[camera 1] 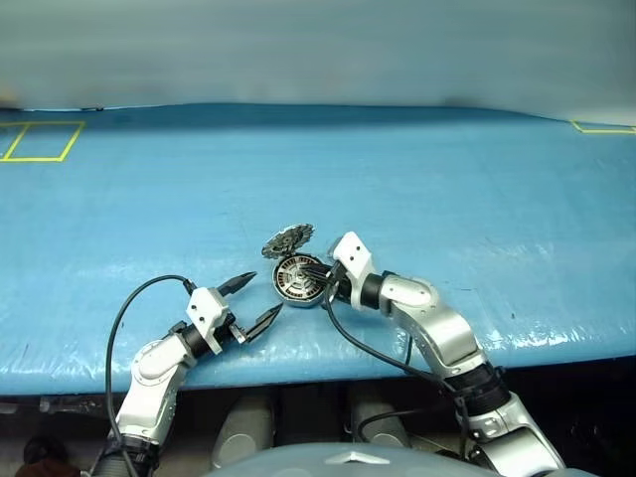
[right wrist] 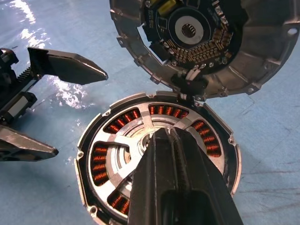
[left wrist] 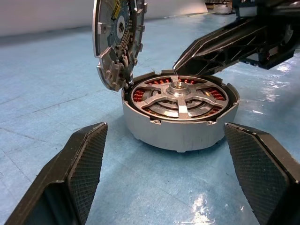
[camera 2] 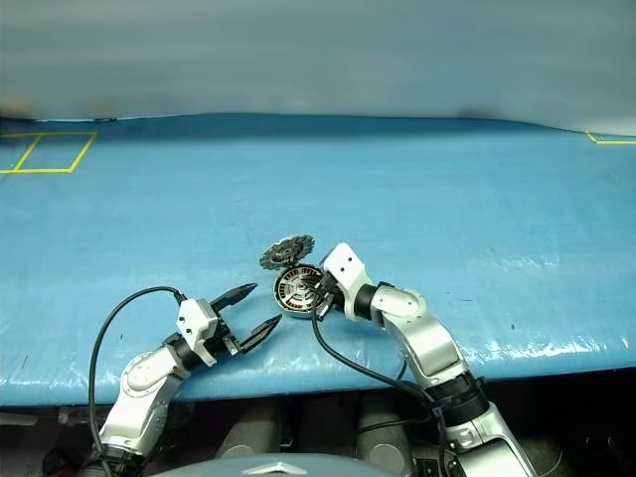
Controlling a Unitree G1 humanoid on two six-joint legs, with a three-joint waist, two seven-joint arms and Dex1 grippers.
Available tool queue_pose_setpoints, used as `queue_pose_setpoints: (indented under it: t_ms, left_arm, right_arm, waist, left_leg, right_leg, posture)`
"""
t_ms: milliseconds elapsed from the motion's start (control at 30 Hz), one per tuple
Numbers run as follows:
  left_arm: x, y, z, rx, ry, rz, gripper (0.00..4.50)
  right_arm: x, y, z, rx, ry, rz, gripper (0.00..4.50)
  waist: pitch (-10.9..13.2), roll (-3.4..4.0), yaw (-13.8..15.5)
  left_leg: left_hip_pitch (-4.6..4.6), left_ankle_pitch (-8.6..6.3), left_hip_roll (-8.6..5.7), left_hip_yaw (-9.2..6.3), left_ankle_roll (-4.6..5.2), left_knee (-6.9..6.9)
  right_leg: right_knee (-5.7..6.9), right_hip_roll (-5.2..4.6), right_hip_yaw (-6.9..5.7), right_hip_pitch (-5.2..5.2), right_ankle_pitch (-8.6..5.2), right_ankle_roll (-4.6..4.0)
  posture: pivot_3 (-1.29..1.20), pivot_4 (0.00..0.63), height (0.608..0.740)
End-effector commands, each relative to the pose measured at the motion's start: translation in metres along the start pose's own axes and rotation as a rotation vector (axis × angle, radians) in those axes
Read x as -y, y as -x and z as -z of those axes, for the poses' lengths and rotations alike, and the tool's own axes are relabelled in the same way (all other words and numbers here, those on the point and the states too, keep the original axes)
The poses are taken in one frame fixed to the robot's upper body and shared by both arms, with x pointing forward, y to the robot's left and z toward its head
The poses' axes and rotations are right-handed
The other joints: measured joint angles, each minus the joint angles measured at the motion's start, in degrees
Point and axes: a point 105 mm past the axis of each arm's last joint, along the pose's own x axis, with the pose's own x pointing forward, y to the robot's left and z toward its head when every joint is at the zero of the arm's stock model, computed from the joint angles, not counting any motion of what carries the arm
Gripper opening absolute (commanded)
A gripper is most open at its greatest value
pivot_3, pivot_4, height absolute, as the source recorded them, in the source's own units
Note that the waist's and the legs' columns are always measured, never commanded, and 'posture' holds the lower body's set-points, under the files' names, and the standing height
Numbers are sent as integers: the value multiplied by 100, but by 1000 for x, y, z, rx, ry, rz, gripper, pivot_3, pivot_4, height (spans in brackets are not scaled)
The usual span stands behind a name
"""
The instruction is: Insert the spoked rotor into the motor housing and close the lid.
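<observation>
My right gripper is blocking the lid's way over the flat rotor (camera 2: 296, 292). It should move back first, and then my left gripper should fold the toothed lid (camera 2: 286, 252) down.
The motor housing (camera 1: 298, 279) stands on the blue table, a short silver cylinder (left wrist: 178, 133) with copper windings inside. The spoked rotor (left wrist: 180, 96) lies flat inside it, its silver spokes (right wrist: 117, 154) over the windings. The toothed lid (camera 1: 288, 239) stands open and upright at the housing's far rim (right wrist: 197, 37). My right gripper (camera 1: 311, 270) is shut with nothing between its fingers, and its tips (right wrist: 159, 132) sit over the rotor's hub. My left gripper (camera 1: 262, 296) is open just left of the housing, with nothing in it.
Yellow tape marks (camera 1: 40, 141) lie at the table's far left, and another (camera 1: 601, 127) at the far right. The table's front edge (camera 1: 328, 363) runs just below both grippers. A black cable (camera 1: 124, 308) loops beside the left arm.
</observation>
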Motion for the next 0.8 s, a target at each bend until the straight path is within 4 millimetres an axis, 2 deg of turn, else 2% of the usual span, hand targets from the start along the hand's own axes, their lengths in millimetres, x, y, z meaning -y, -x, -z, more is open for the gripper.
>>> queue_pose_setpoints:
  t_ms: [33, 167, 300, 367, 433, 667, 700, 800]
  left_arm:
    - [-4, 2, -14, 40, -56, -13, 4246]
    - [-5, 6, -13, 36, -53, -30, 4246]
    - [-6, 6, -13, 44, -41, -51, 4246]
    - [-14, 7, -19, 76, -28, -98, 4246]
    - [-21, 7, -26, 104, -3, -129, 4246]
    - [-54, 9, -32, 69, 61, -237, 4246]
    - [-59, 9, -34, 72, 67, -247, 3825]
    - [-69, 6, -36, 52, 39, -254, 2939]
  right_arm:
    - [-2, -7, 2, -14, 25, 2, 16]
    - [-9, -6, 12, -52, 45, -26, 16]
    - [-6, -1, -6, 17, 60, -8, 16]
    - [-2, 6, -24, 77, 79, 11, 16]
    - [2, 16, -33, 98, 110, 35, 16]
    - [23, 56, -33, 58, 173, 145, 16]
    - [25, 60, -31, 51, 172, 158, 0]
    - [32, 66, -21, 9, 164, 206, 0]
  waist:
    - [0, 0, -4]
    - [-3, 1, -2]
    - [-3, 0, 0]
    - [-3, 0, 2]
    - [-1, 1, 5]
    - [-2, -2, 15]
    - [-1, -2, 12]
    - [-1, -3, 2]
  left_leg:
    - [0, 0, 0, 0, 0, 0]
    - [9, 0, 1, -1, 0, 0]
    - [10, 0, 1, -1, -1, 0]
    - [9, 0, 1, -2, -1, 0]
    - [-4, 0, 0, -2, -1, 0]
    - [-4, 0, -2, -6, -1, 1]
    - [-4, 0, -2, -6, -1, 1]
    - [-1, 0, 2, -5, -1, 1]
  right_leg:
    - [0, 1, 0, 0, 0, 0]
    - [0, 0, 0, 2, 0, 0]
    - [0, -3, 0, 2, -1, 0]
    - [0, -3, 0, 2, -1, 0]
    - [1, -3, 0, -5, 0, 0]
    - [-1, -3, -8, 2, -1, 1]
    - [0, -3, -9, 2, -1, 1]
    - [1, 0, -9, 3, -1, 1]
  posture:
    - [0, 150, 740]
    - [0, 150, 740]
    - [0, 150, 740]
    - [0, 150, 740]
    - [0, 150, 740]
    - [0, 150, 740]
    - [0, 150, 740]
    - [0, 150, 740]
